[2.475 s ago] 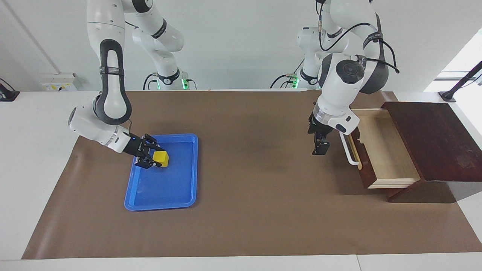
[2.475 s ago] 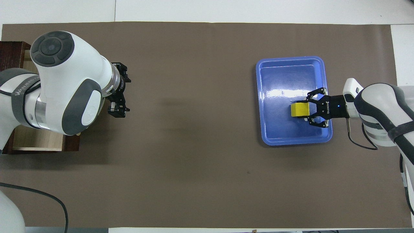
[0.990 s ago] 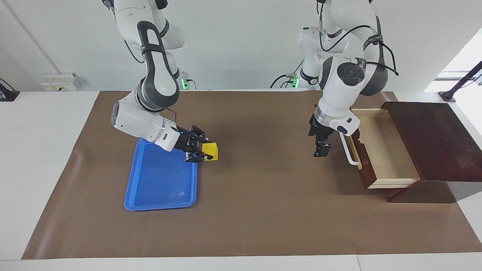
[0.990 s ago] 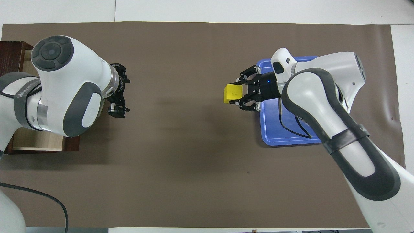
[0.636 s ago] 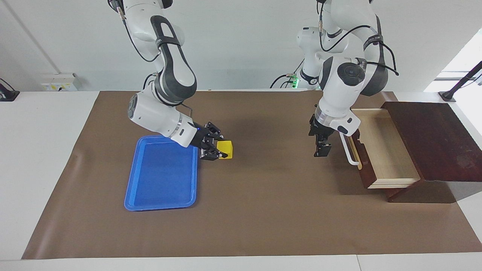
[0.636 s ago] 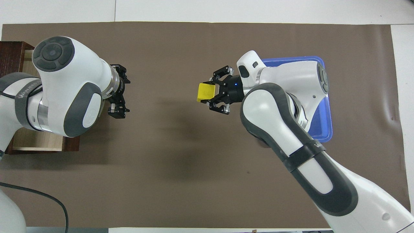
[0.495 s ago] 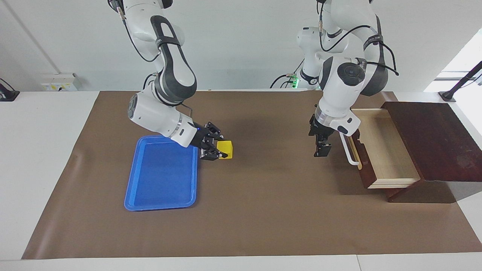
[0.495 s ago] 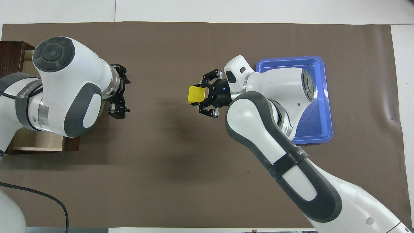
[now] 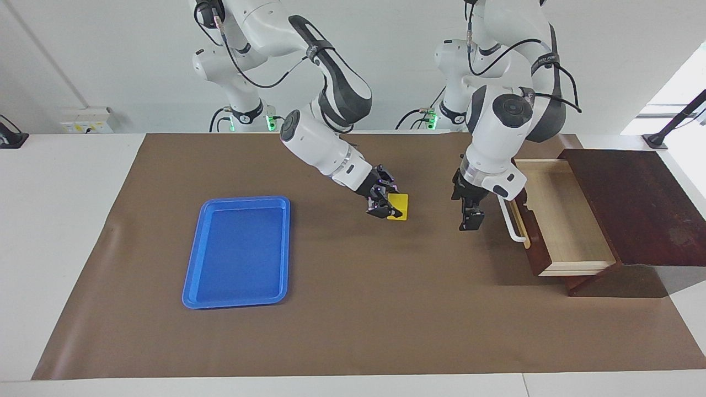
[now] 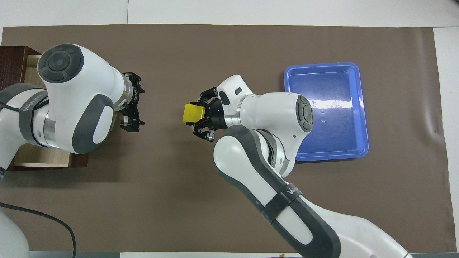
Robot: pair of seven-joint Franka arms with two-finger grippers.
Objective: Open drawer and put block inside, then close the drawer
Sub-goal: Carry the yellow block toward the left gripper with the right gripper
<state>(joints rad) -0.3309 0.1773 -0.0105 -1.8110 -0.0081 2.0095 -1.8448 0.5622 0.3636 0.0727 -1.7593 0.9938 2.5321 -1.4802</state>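
Note:
My right gripper is holding the yellow block, and my left arm is between the block and the open drawer (image 9: 570,215). My left gripper should therefore grab the block's free side (image 10: 188,113) and carry the block in.
The yellow block (image 9: 399,207) (image 10: 190,113) hangs well above the brown mat, about midway between the blue tray and the drawer. My right gripper (image 9: 387,205) (image 10: 196,114) is shut on it and reaches in slantwise from the right arm's end. The drawer (image 9: 557,215) (image 10: 39,157) stands pulled open from the dark wooden box (image 9: 634,204) (image 10: 12,61), its pale inside bare. My left gripper (image 9: 469,220) (image 10: 132,101) points down, open and holding nothing. It hangs close in front of the drawer's white handle (image 9: 513,223).
A blue tray (image 9: 237,298) (image 10: 324,154) lies bare on the brown mat (image 9: 358,309) toward the right arm's end. In the overhead view the left arm's bulky wrist covers much of the drawer. A black cable (image 10: 53,218) trails near the left arm's base.
My right gripper has lifted the block out of the blue tray and carried it over the mat toward the drawer. The left gripper has stayed by the handle.

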